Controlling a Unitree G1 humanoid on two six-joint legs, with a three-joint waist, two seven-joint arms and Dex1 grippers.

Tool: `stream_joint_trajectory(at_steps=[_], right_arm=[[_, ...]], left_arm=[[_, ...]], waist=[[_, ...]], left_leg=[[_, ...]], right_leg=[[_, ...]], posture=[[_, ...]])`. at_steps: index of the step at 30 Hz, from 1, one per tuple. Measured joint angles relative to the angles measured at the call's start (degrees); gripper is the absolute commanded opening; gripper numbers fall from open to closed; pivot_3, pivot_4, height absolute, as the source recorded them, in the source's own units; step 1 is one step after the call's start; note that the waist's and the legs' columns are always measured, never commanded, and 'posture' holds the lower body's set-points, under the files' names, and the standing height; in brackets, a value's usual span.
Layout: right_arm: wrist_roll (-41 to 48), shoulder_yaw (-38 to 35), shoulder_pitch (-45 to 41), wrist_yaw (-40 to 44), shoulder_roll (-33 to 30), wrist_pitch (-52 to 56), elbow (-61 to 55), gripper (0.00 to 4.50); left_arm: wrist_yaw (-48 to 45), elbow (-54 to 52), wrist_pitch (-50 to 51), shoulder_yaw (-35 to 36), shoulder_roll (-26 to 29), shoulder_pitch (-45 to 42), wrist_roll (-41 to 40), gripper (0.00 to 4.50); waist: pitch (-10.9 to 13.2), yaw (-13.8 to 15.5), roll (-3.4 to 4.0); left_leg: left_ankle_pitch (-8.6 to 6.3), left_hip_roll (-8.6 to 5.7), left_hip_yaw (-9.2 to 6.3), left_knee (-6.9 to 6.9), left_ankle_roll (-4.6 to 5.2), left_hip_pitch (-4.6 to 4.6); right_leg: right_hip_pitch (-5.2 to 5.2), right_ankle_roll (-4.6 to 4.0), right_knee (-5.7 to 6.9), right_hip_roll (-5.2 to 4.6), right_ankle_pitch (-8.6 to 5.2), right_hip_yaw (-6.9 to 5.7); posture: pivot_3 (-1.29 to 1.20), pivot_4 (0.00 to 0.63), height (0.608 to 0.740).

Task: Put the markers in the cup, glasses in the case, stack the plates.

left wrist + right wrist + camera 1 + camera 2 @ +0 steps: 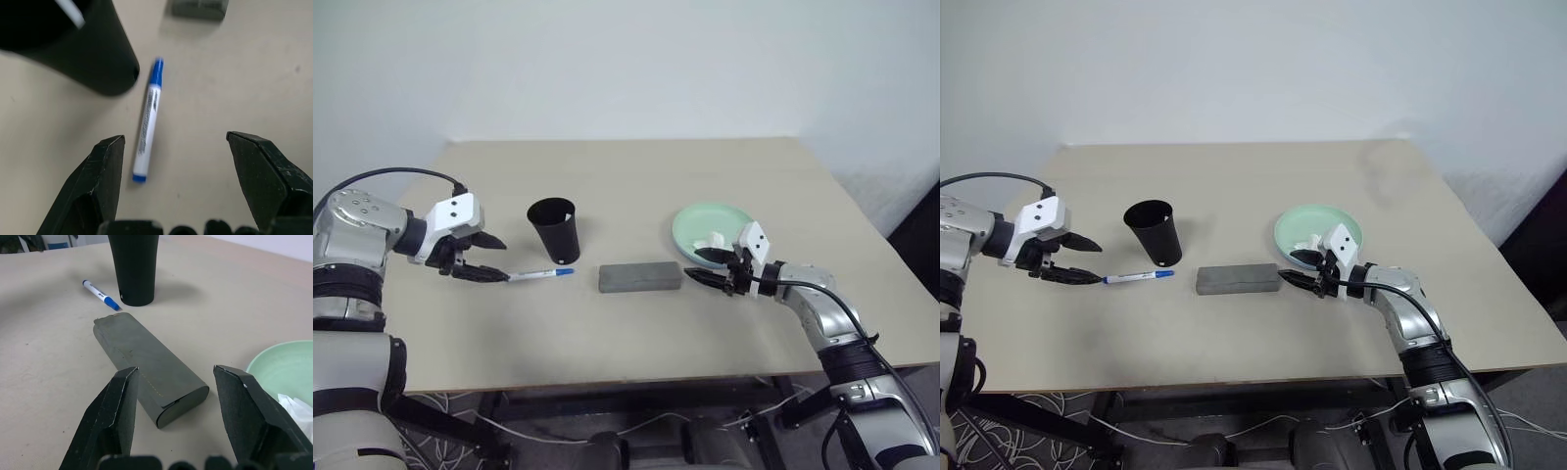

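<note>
The marker's white end (141, 167) points between the left gripper's open fingers, so the robot should keep moving them down and forward until they straddle the marker's white body (536, 275).
A blue-capped marker (540, 274) lies flat on the table, left of the grey case (640, 277), which is shut. My left gripper (504, 259) is open just left of the marker's white end, and the marker (147, 122) lies between and ahead of its fingers. The black cup (554, 230) stands upright behind the marker, with a white barrel (70, 11) showing inside it. My right gripper (697, 267) is open, level, at the case's right end, in front of the mint green plate (690, 223). The glasses are out of view.
Crumpled white tissue (713, 240) lies in the green plate. The table's front edge (636, 367) runs close below both arms. Bare tabletop stretches behind the cup and the plate up to the wall.
</note>
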Motion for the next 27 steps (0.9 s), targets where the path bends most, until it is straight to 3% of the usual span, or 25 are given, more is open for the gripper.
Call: stream_joint_trajectory(at_steps=[8, 19, 27], right_arm=[[0.0, 0.1, -0.3, 0.0, -0.2, 0.0, 0.1, 2.65], [0.0, 0.1, 0.1, -0.1, -0.5, 0.3, -0.7, 2.65], [0.1, -0.1, 2.1, -1.3, -0.6, 1.1, -3.4, 2.65]], left_arm=[[6.7, 8.9, -3.7, -3.1, -5.0, -3.0, 7.2, 3.50], [16.0, 13.3, -5.5, -4.3, -10.0, -4.1, 12.3, 3.50], [13.3, 15.0, -1.9, -4.3, -12.1, -4.1, 13.2, 3.50]], waist=[[0.0, 0.0, -0.01], [0.0, 0.0, -0.03], [0.0, 0.0, -0.05]], left_leg=[[0.00, 0.01, 0.03, -0.03, 0.00, -0.01], [0.00, -0.02, 0.00, 0.01, 0.01, -0.02], [0.00, -0.02, 0.01, 0.03, 0.01, -0.03]], right_leg=[[-0.06, 0.01, 0.03, 0.01, 0.01, 0.01], [-0.02, 0.02, 0.02, 0.00, 0.01, 0.02], [-0.01, 0.02, 0.04, 0.00, 0.02, 0.02]], posture=[[0.00, 0.000, 0.737], [0.00, 0.000, 0.737], [0.00, 0.000, 0.737]])
